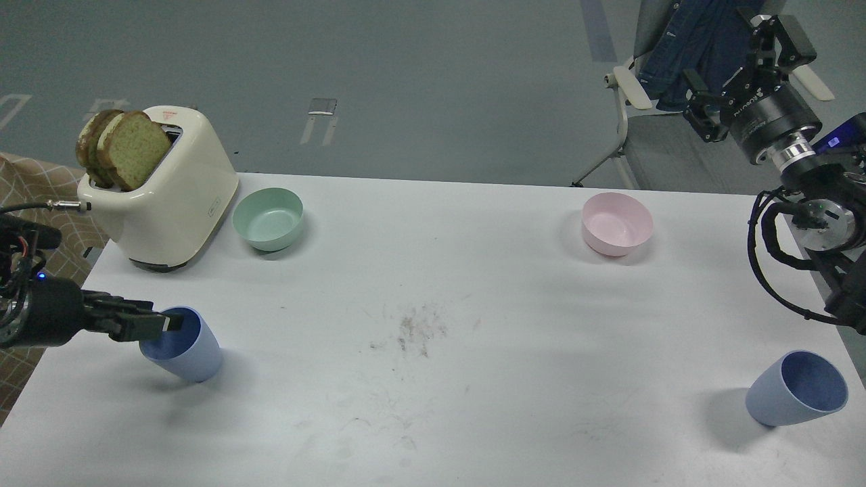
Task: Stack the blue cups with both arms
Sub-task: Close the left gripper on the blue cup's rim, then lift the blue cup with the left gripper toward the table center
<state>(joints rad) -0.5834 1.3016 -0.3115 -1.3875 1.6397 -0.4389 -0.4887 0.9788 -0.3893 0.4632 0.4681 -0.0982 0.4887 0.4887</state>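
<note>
The second blue cup (793, 389) gets narrower toward its base (761, 409). It will go mostly inside the other cup when I lower it, and its rim will stay above.
Two dusty-blue cups stand on the white table (473, 284). The left blue cup (186, 348) is near the front left, standing upright with its mouth up. My left gripper (169, 322) comes in low from the left, and its tip is at the cup's mouth, over the near rim. Its fingers are dark and edge-on, so I cannot tell them apart. The right blue cup (797, 389) stands at the front right, alone. My right gripper (729, 59) is high at the far right, beyond the table's back edge, fingers spread wide and empty.
A cream toaster (162, 203) with bread slices stands at the back left, a mint-green bowl (268, 218) beside it. A pink bowl (616, 224) sits at the back right. A chair with a blue garment (676, 61) stands behind the table. Dark scuffs (416, 331) mark the middle.
</note>
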